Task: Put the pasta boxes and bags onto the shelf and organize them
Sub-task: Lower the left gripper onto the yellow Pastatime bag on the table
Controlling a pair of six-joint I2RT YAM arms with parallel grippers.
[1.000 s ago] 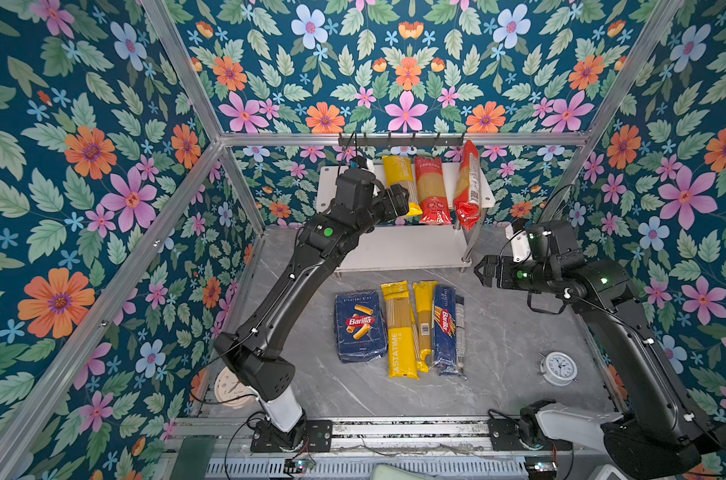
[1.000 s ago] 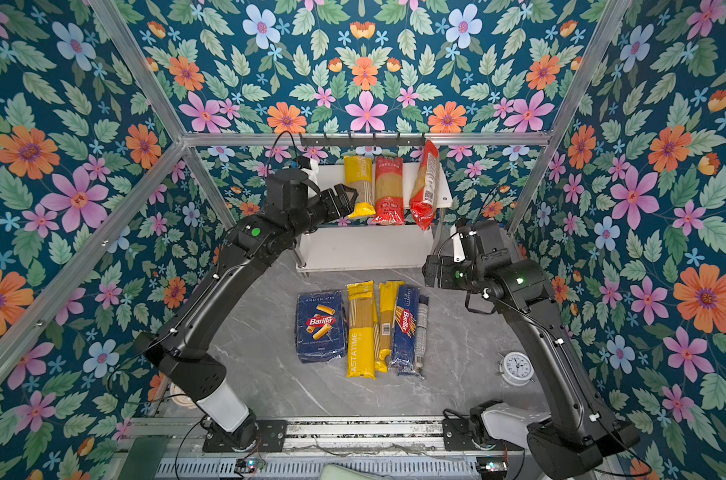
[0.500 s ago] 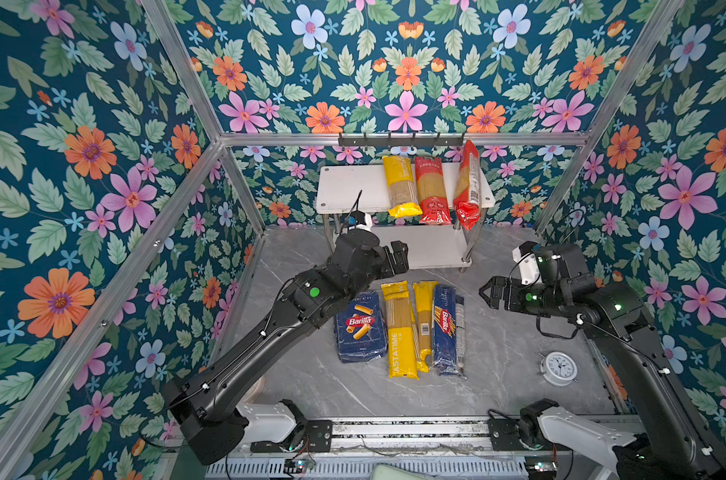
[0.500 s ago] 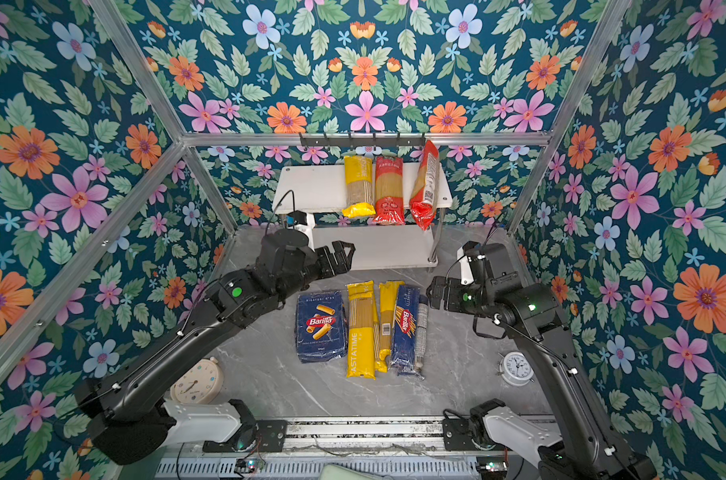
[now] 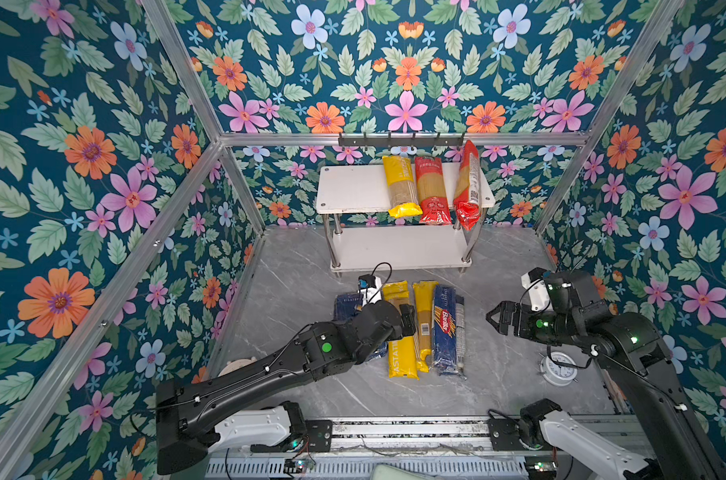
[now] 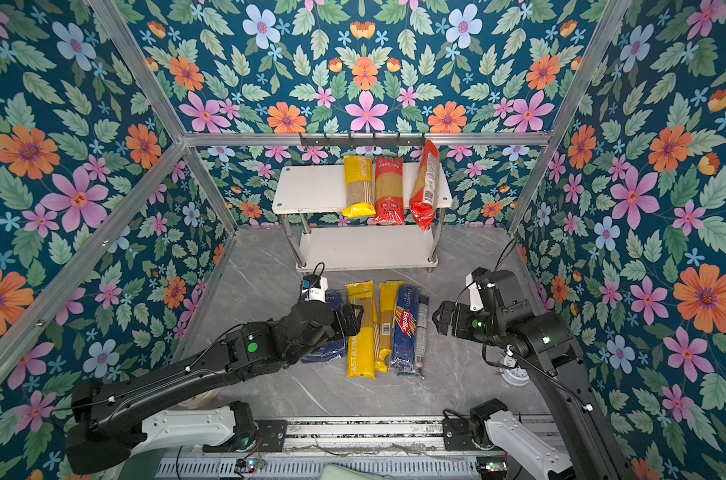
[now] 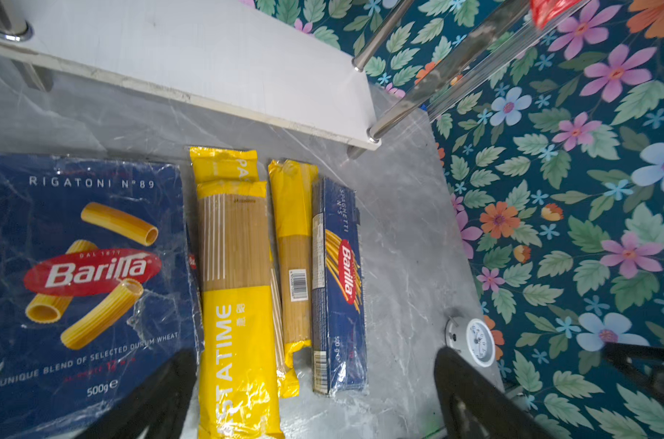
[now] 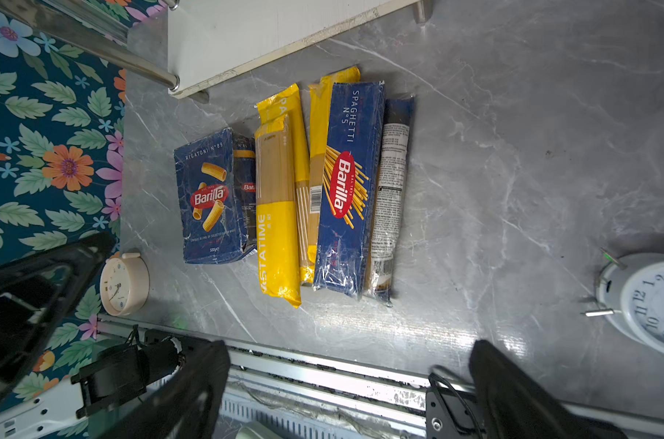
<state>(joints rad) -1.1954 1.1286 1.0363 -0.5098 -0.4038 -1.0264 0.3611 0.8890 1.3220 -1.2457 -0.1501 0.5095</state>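
I keep lowering my left gripper, as the top yellow bag [image 7: 235, 292] beside the dark blue box lies lengthwise between its open fingers, and then close it around the bag's lettered half [image 6: 362, 356].
The shelf [image 5: 353, 189] stands at the back. One yellow bag [image 5: 399, 187] and two red bags [image 5: 432, 191] lie on its top board, the right red one tilted over the edge. On the table in front lie the dark blue pasta box [image 7: 83, 266], yellow bags [image 5: 400, 361], a blue Barilla spaghetti bag [image 5: 446, 328] and a clear bag [image 8: 391, 182]. My left gripper [image 5: 409, 319] hangs open above the box and the yellow bags, and its arm hides part of the box. My right gripper [image 5: 496, 322] is open and empty, right of the row.
A white alarm clock [image 5: 558, 368] sits on the table under the right arm. A cream clock [image 8: 123, 283] sits at the front left. A black hook rail [image 5: 400, 140] runs above the shelf. The arms' base rail [image 5: 394, 428] lines the front edge.
The left arm has drawn back from the shelf's top board and come down over the packs on the table. The right arm has sunk a little and shifted toward the front.
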